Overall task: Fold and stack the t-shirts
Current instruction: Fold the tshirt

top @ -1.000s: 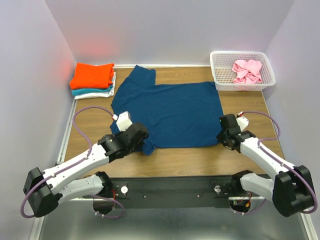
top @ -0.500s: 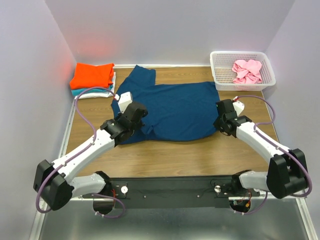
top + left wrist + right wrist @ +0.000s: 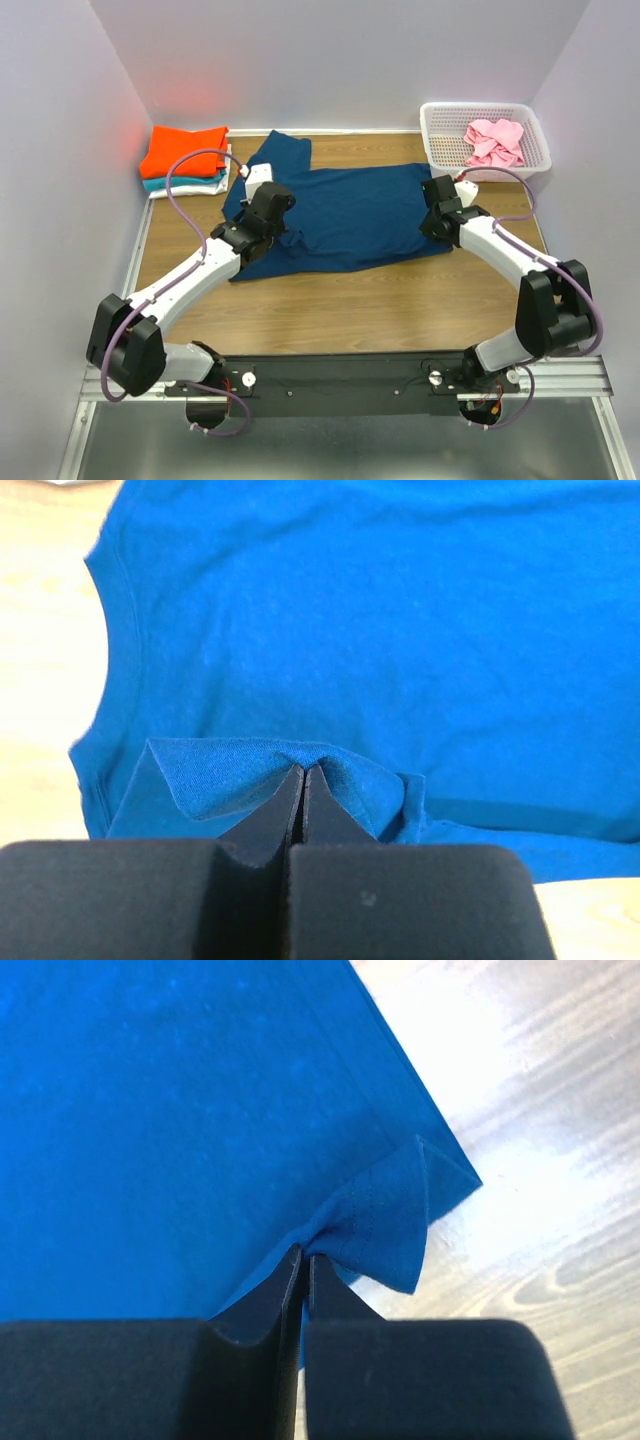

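Observation:
My left gripper should go on a little toward the back [image 3: 300, 208] of the table before it releases the navy-blue t-shirt there, as its pinched cloth [image 3: 293, 240] isn't yet folded far enough over the rest of the shirt.
A dark navy-blue t-shirt [image 3: 350, 215] lies spread across the middle of the table, its near edge lifted and carried over toward the back. My left gripper [image 3: 268, 205] is shut on a pinch of its cloth [image 3: 250, 765] at the left side. At the right side my right gripper [image 3: 432, 210] is shut on a hem corner [image 3: 385, 1225]. A folded stack sits at the back left: an orange t-shirt [image 3: 185, 150] on top, a teal one [image 3: 180, 184] under it and a white one [image 3: 205, 190] at the bottom. A crumpled pink t-shirt [image 3: 494, 141] lies in the basket.
The white lattice basket [image 3: 436, 150] stands at the back right corner. Bare wood tabletop [image 3: 350, 310] runs between the shirt and the arm bases. Pale grey walls close in the left, back and right sides.
Both grippers have moved away from the near edge toward the back, dragging the shirt's near edge with them, so the visible blue area has become shorter front to back.

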### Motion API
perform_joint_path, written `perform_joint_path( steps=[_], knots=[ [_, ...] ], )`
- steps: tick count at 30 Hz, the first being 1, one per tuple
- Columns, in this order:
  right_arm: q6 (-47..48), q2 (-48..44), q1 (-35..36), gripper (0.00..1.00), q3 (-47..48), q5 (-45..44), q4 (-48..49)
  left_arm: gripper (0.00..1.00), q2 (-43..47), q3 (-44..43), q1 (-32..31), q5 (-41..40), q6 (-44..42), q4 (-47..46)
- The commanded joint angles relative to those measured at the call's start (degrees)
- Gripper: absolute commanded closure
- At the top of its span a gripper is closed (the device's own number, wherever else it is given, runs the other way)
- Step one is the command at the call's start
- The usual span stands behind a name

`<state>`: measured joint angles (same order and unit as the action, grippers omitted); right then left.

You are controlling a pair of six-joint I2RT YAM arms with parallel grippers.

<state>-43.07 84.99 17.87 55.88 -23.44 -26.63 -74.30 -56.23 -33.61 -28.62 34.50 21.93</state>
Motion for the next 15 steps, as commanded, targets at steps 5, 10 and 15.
perform_joint_path(
  steps=[5,10,15],
  knots=[
    [1.85,5.36,-0.82,0.91,5.55,-3.45,-0.35,1.00,-4.88,-2.13,3.19,1.64,-7.87,-8.13],
    [2.11,7.73,-1.17,0.91,7.49,-3.72,-0.35,1.00,-8.65,-3.27,4.77,3.04,-10.06,-10.68],
    [2.64,11.15,-1.43,0.91,9.60,-3.63,-0.35,1.00,-11.30,-4.68,6.27,3.74,-10.86,-11.12]
  ],
)
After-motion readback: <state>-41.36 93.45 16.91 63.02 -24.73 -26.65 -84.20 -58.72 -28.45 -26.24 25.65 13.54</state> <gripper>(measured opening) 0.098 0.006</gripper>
